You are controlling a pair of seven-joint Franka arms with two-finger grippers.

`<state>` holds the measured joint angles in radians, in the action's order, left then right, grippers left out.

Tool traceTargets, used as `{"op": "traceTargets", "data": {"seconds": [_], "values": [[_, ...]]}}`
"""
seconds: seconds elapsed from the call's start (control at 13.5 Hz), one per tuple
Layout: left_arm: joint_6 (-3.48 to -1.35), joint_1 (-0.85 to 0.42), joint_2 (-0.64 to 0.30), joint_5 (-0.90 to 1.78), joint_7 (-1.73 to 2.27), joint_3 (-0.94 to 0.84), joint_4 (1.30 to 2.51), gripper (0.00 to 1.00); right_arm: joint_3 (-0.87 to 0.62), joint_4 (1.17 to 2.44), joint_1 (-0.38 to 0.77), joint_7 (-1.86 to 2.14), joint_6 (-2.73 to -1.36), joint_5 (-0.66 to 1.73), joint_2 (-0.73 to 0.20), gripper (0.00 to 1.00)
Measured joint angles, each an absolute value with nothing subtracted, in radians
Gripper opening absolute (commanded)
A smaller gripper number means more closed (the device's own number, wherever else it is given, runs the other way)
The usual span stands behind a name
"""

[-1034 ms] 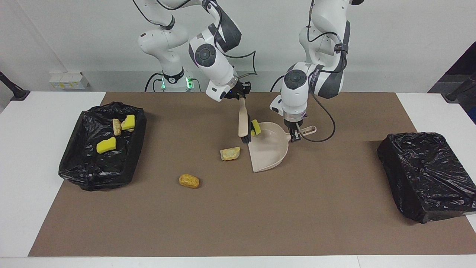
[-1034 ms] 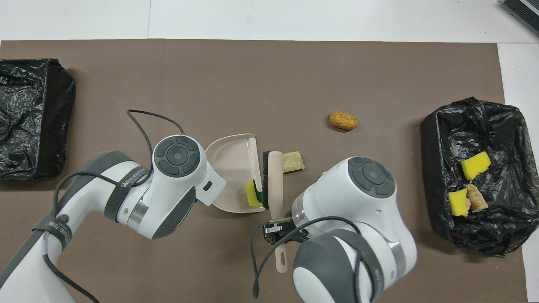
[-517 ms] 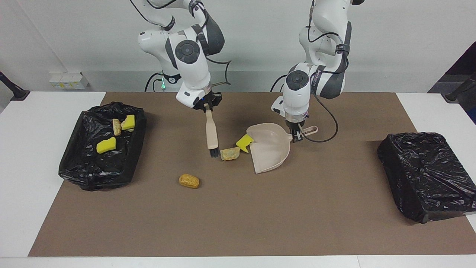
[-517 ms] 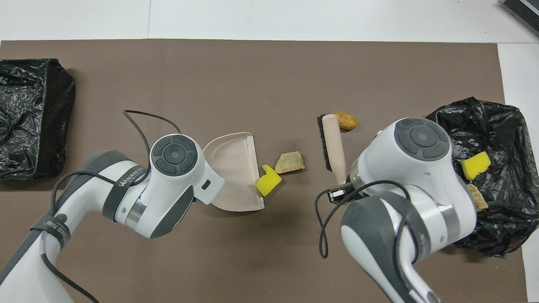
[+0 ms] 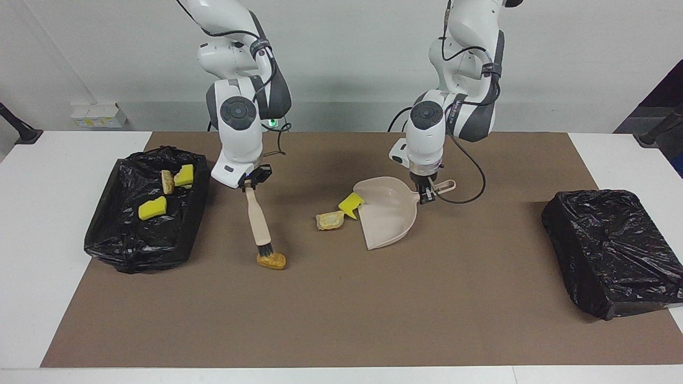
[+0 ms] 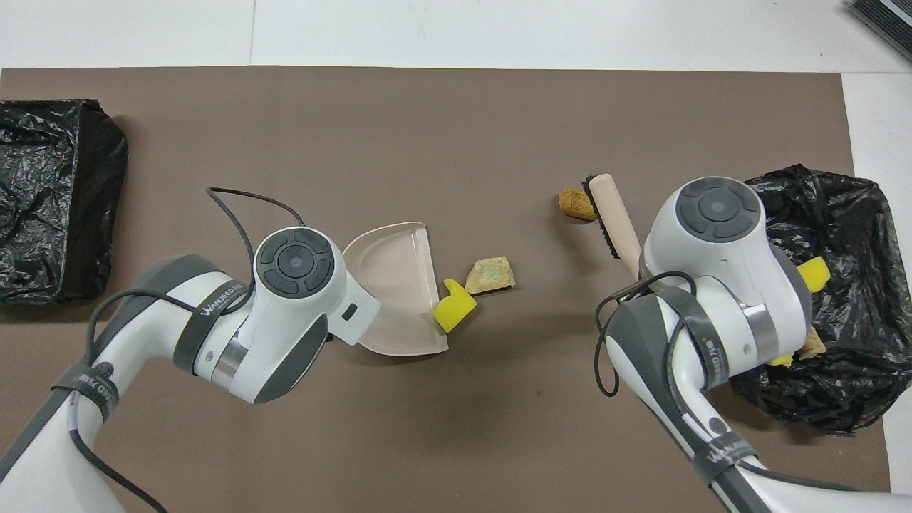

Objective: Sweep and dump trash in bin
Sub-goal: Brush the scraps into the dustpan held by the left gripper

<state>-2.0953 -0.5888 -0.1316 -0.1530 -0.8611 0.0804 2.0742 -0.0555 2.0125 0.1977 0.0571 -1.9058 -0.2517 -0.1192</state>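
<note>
The golden-brown roll still lies far from the dustpan, so next my right gripper needs to bring the bristles down behind it, on the side away from the dustpan, and then sweep the roll back toward the bread lump and the dustpan.
My right gripper is shut on the handle of a beige brush. Its black bristles are held up off the mat near a golden-brown roll, not yet down behind it; the roll and brush also show in the overhead view. My left gripper is shut on the handle of the beige dustpan, which rests on the mat. A yellow sponge chunk leans at the pan's lip, touching a tan bread lump. The pan holds nothing.
A black-lined bin at the right arm's end holds two yellow sponge chunks and a bread lump. A second black-lined bin stands at the left arm's end. A brown mat covers the table.
My right gripper carried the brush from the dustpan toward the right arm's end, over to the roll. The yellow sponge chunk slid out of the pan to its lip.
</note>
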Motion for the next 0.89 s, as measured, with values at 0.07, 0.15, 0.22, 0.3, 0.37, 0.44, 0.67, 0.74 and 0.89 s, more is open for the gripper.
{"op": "traceTargets", "data": {"seconds": [0.07, 0.15, 0.22, 0.3, 0.37, 0.44, 0.67, 0.74, 0.89], "values": [[-2.095, -0.589, -0.132, -0.153, -0.858, 0.080, 2.074, 0.00, -0.056, 2.012, 0.198, 0.074, -1.920, -0.324, -0.132, 0.00], [-2.095, -0.589, -0.132, -0.153, -0.856, 0.080, 2.074, 0.00, -0.055, 2.012, 0.198, 0.084, -1.934, -0.379, -0.138, 0.00], [-2.095, -0.589, -0.132, -0.153, -0.854, 0.080, 2.075, 0.00, -0.055, 2.012, 0.194, 0.090, -1.956, -0.416, -0.140, 0.00], [-2.095, -0.589, -0.132, -0.153, -0.853, 0.080, 2.075, 0.00, -0.054, 2.011, 0.187, 0.099, -1.981, -0.430, -0.145, 0.00], [-2.095, -0.589, -0.132, -0.153, -0.852, 0.080, 2.075, 0.00, -0.054, 2.007, 0.179, 0.108, -2.004, -0.440, -0.156, 0.00], [-2.095, -0.589, -0.132, -0.153, -0.852, 0.080, 2.075, 0.00, -0.053, 1.995, 0.175, 0.110, -2.014, -0.463, -0.175, 0.00], [-2.095, -0.589, -0.132, -0.153, -0.852, 0.080, 2.075, 0.00, -0.055, 1.972, 0.176, 0.108, -2.016, -0.487, -0.232, 0.00], [-2.095, -0.589, -0.131, -0.153, -0.851, 0.080, 2.075, 0.00, -0.057, 1.975, 0.181, 0.104, -2.010, -0.460, -0.243, 0.00], [-2.095, -0.589, -0.130, -0.153, -0.851, 0.079, 2.076, 0.00, -0.061, 1.986, 0.220, 0.082, -1.965, -0.353, -0.244, 0.00]]}}
